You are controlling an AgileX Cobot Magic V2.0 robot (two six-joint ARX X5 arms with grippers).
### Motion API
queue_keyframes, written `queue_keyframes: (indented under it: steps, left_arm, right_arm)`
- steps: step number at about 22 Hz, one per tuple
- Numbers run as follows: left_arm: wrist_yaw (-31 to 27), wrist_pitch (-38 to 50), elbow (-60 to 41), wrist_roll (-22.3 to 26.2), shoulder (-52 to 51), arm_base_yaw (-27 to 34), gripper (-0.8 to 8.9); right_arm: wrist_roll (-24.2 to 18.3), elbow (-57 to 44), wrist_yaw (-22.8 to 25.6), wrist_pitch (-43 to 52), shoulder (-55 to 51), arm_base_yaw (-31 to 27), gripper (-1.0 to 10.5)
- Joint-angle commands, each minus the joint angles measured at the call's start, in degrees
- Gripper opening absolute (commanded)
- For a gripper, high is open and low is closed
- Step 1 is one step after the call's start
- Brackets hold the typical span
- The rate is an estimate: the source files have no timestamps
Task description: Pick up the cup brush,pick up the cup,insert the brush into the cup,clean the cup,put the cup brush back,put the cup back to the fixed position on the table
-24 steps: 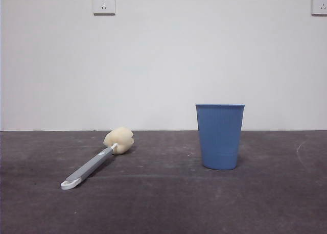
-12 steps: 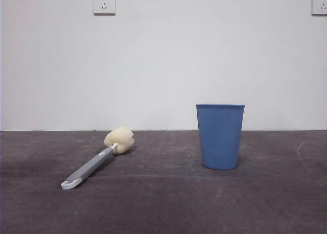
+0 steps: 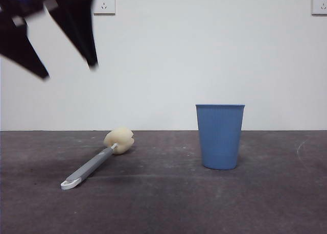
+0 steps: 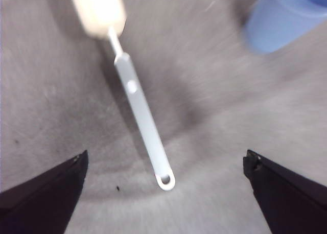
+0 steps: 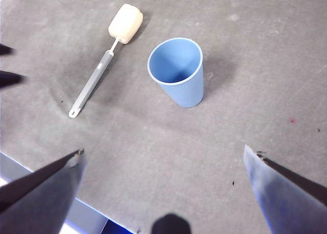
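The cream sponge head will stay in line when the robot lifts the cup brush, because the thin white neck runs straight from the grey handle.
The cup brush lies flat on the table at the left, its cream sponge head toward the back and its white looped tip toward the front. The blue ribbed cup stands upright to its right. My left gripper comes in at the top left, open and empty, high above the brush. In the left wrist view the brush handle lies between the spread jaws of the left gripper. My right gripper is open and empty, high above the cup and the brush.
A white wall with two sockets stands behind the table. The table's near edge shows in the right wrist view. Dark tips at that view's side edge are the other arm's.
The left gripper has come into the front view at the top left; before it was out of view. The brush and the cup have not moved.
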Motion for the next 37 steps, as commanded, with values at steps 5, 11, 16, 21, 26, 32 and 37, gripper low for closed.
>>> queue_keyframes:
  steps: [5, 11, 16, 21, 26, 32, 37]
  left_arm:
    - [-2.86, 4.33, 0.09, -4.48, 15.15, -1.36, 5.57]
    - [-7.17, 5.7, 0.09, -5.31, 21.55, -1.33, 5.57]
    - [-7.19, 8.57, 0.09, -7.82, 23.3, -1.4, 5.57]
    - [-8.04, 8.98, 0.09, -9.35, 25.38, -1.49, 5.57]
    - [-8.15, 9.4, 0.09, -9.64, 26.29, -2.38, 5.2]
    - [-6.69, 9.09, 0.09, -9.94, 26.56, -2.43, 1.98]
    - [-4.79, 9.14, 0.09, -11.06, 26.56, -2.49, 1.15]
  right_arm:
    - [0.24, 0.11, -0.09, 0.5, 0.02, 0.13, 5.6]
    - [0.72, 0.11, -0.09, 1.03, 0.07, 0.13, 5.6]
    - [0.85, 0.11, -0.07, 1.14, 0.07, 0.13, 5.6]
    - [1.22, 0.11, -0.09, 1.36, 0.07, 0.13, 5.6]
    - [1.25, 0.11, -0.07, 1.36, 0.07, 0.13, 5.6]
    - [1.27, 0.11, -0.07, 1.36, 0.07, 0.13, 5.6]
    - [1.29, 0.11, -0.07, 1.36, 0.07, 0.13, 5.6]
